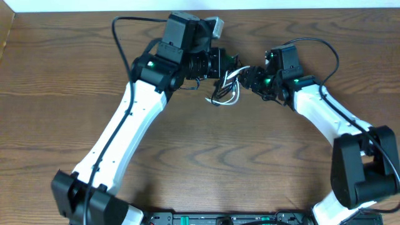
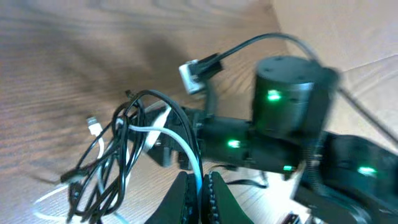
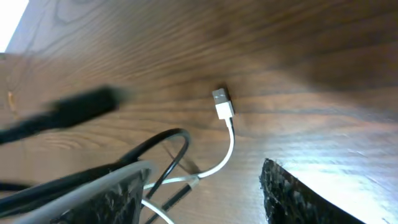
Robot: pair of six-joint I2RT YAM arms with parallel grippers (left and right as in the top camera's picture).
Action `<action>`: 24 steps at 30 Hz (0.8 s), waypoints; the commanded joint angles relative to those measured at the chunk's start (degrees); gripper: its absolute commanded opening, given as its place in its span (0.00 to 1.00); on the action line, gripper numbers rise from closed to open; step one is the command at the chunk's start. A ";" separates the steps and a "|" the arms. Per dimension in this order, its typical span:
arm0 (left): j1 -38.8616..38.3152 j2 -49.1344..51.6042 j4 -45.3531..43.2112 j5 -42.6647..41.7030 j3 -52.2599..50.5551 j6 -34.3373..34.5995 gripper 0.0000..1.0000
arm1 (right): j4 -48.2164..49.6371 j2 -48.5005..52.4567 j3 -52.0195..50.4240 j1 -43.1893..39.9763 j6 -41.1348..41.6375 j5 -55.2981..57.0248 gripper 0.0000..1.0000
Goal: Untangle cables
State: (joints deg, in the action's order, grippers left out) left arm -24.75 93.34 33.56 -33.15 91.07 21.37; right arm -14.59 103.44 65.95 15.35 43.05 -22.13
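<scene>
My right gripper should back away while my left gripper lifts the white cord [image 2: 181,142], as the white cord is bunched [image 1: 229,89] among black loops, and then take it higher up.
The cables [image 1: 226,91] are a tangle of thin black cords and one white cord, hanging between my two grippers above the wooden table [image 1: 206,162]. My left gripper [image 1: 220,64] is shut on a white and a black strand, seen in the left wrist view [image 2: 200,190], with the loose loops [image 2: 118,155] dangling to its left. My right gripper [image 1: 249,76] is open, with its fingers wide apart [image 3: 199,193]. The white cord [image 3: 229,146] with its plug end [image 3: 222,103] and a black loop [image 3: 171,149] lie between and beyond the right fingers.
The right arm's dark wrist with green lights [image 2: 280,124] fills the left wrist view close behind the tangle. A black cable's plug end pokes into the right wrist view from the left, blurred. The table's back edge [image 1: 94,11] lies well behind both grippers.
</scene>
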 commanded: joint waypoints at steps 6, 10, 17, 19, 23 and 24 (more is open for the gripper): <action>1.01 -2.16 -6.47 -1.25 0.31 5.46 0.08 | 1.36 0.76 0.74 0.61 0.17 -4.13 0.57; 3.61 -4.70 -11.82 -3.21 0.33 8.39 0.08 | -4.37 0.76 0.74 0.44 0.63 2.82 0.56; 9.84 -11.85 -14.99 -3.74 0.33 10.93 0.07 | -12.00 0.76 0.74 -3.80 -3.13 6.43 0.55; 11.98 -13.86 -15.93 -3.74 0.33 10.93 0.08 | -14.88 0.76 0.74 -5.53 -4.66 8.24 0.55; 14.51 -16.02 -16.35 -3.76 0.33 12.96 0.07 | -16.81 0.74 0.74 -8.37 -10.91 6.93 0.56; 14.62 -16.15 -16.35 -3.76 0.33 13.05 0.07 | -15.72 0.68 0.74 -8.94 -14.32 3.69 0.58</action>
State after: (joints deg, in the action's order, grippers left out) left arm -10.96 77.97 17.61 -36.10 91.05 32.84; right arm -31.14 103.88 65.98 7.68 36.34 -15.70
